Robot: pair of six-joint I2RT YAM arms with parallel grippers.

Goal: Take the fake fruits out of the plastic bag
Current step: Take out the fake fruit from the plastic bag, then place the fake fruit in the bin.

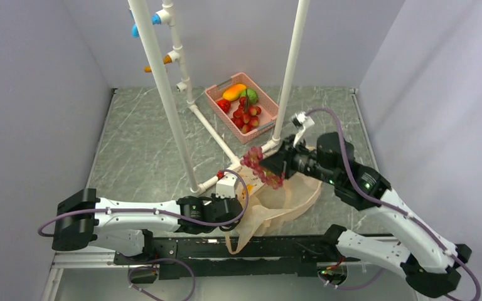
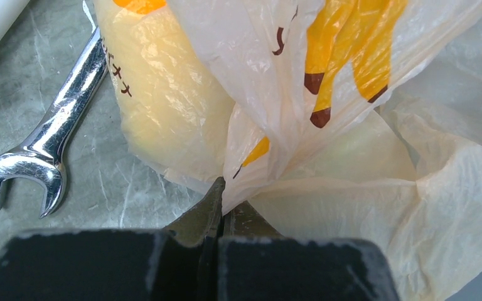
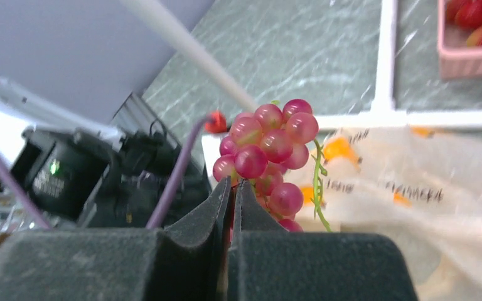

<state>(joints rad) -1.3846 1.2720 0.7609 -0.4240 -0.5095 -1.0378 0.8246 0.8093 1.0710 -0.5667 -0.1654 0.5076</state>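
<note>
I should keep my right gripper carrying the grapes point(image 1: 253, 158), since they hang clear of the plastic bag, until they hang over the open space in the pink basket point(image 1: 230, 116).
The peach-beige plastic bag point(image 1: 282, 200) lies crumpled at the table's near middle. My left gripper point(image 1: 241, 202) is shut on a fold of the bag point(image 2: 301, 88), pinching it at the jaws point(image 2: 223, 200). A smooth yellow fruit point(image 2: 169, 113) shows through the bag film. My right gripper point(image 1: 270, 166) is shut on a bunch of red-purple grapes point(image 1: 258, 164) and holds it in the air above the bag's far edge. The grapes point(image 3: 270, 150) hang just beyond the shut jaws point(image 3: 233, 188).
A pink slotted basket point(image 1: 213, 94) with fruit stands at the back middle. A white pipe frame point(image 1: 169, 106) rises left of it, with a second post point(image 1: 292, 69) on the right. A steel spanner point(image 2: 44, 150) lies on the table beside the bag.
</note>
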